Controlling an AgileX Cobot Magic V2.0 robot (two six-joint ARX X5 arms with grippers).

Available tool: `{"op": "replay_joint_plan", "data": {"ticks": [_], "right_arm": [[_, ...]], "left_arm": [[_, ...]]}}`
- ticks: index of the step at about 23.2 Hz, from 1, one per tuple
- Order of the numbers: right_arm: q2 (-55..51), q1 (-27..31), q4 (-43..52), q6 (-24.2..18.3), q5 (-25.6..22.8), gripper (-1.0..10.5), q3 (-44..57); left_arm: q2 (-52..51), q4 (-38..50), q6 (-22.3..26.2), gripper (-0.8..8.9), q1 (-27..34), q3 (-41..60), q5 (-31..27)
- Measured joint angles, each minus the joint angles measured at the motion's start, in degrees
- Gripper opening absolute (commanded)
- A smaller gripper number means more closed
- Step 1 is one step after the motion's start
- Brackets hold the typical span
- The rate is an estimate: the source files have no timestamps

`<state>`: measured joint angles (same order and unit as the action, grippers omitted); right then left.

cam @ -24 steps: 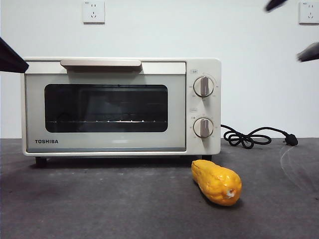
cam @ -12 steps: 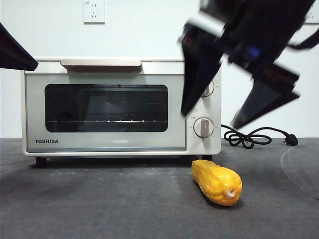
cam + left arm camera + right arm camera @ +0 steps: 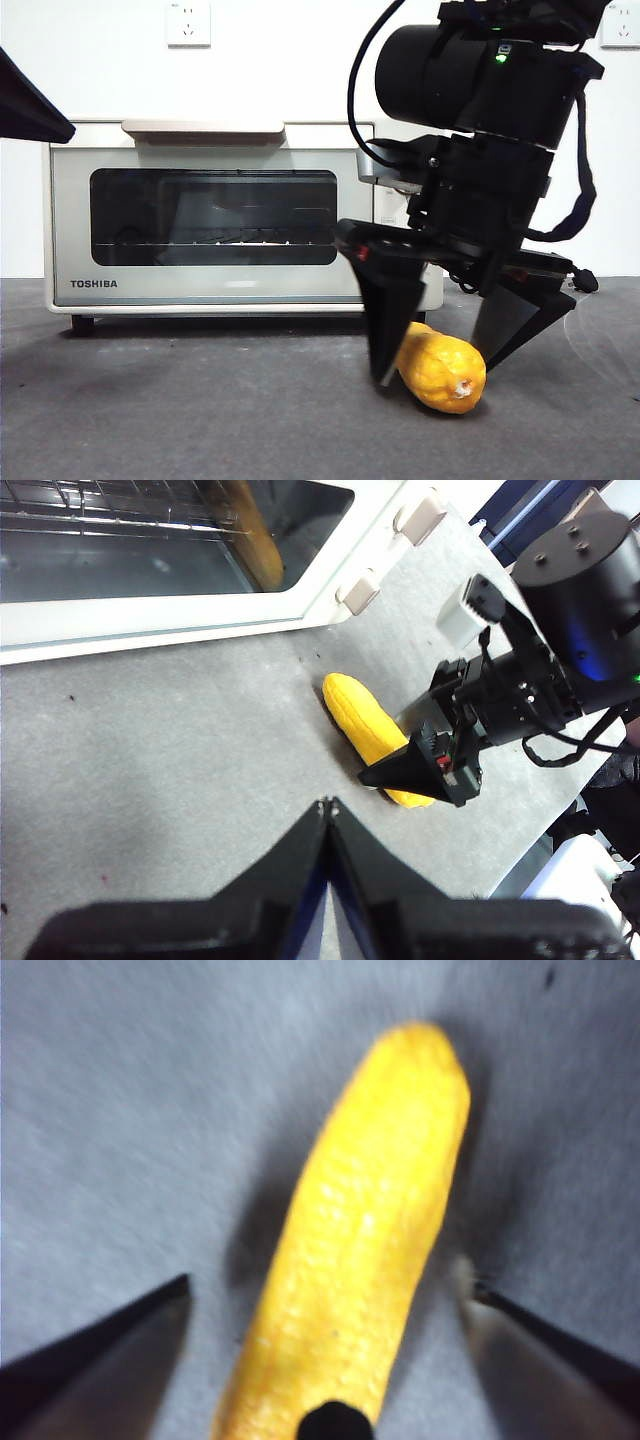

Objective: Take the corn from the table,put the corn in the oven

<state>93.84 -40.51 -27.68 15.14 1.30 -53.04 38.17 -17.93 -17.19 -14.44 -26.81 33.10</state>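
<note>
My gripper will make the oven's glass door (image 3: 213,218) swing down and forward when it opens the door for the corn, because the oven door's handle (image 3: 203,131) runs along the door's top edge.
The corn (image 3: 445,372) (image 3: 365,725) (image 3: 360,1230) lies on the dark grey table (image 3: 200,410), in front of the oven's knob side. My right gripper (image 3: 437,372) (image 3: 325,1280) is down at table level and open. One jaw stands on each side of the cob, neither pressing on it. The cream TOSHIBA oven (image 3: 210,225) (image 3: 150,600) stands behind with its glass door closed. My left gripper (image 3: 327,805) is shut on nothing, hovering above the table in front of the oven. It shows in the front view only as a black tip (image 3: 25,110) at the left edge.
The oven's black cord (image 3: 500,275) lies coiled on the table to the right of the oven, behind the right arm (image 3: 520,680). A white wall with two sockets (image 3: 188,24) closes the back.
The right arm came down from the top right corner to the corn, and its open jaws now straddle the cob. The corn and the oven have stayed put, and the left arm has edged slightly to the right, further into view.
</note>
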Motion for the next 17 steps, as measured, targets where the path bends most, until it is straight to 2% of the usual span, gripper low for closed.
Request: {"op": "replay_joint_plan", "data": {"ticks": [1, 2, 5, 8, 10, 14, 17], "right_arm": [[0.0, 0.0, -0.4, 0.0, 0.0, 0.4, 0.0], [0.0, 0.0, -0.9, -0.1, 0.0, -0.2, 0.0], [-0.4, -0.3, -2.8, -0.6, 0.4, -0.1, -0.2], [-3.8, -3.2, -5.8, -1.1, 0.4, -0.1, -0.5], [-7.6, -5.9, -6.5, -1.1, 0.5, -0.1, -1.9], [-16.5, -11.8, -7.1, -0.7, 0.5, -0.1, -4.8], [-22.4, -15.6, -7.5, -0.3, 0.6, -0.1, -7.4]], "left_arm": [[0.0, 0.0, 0.0, -0.05, 0.0, 0.0, 0.0], [0.1, 0.0, 0.0, -0.05, 0.0, 0.0, 0.0], [0.1, 2.6, -0.5, -0.05, 0.0, 0.0, 0.0], [0.2, 8.4, -2.6, -0.05, 0.0, 0.0, -0.4], [1.0, 11.8, -3.9, -0.05, 0.0, -1.0, -2.5], [4.6, 13.1, -4.5, -0.05, 0.0, -7.3, -8.7], [9.1, 14.6, -4.1, -0.05, 0.0, -12.2, -9.6]]}}
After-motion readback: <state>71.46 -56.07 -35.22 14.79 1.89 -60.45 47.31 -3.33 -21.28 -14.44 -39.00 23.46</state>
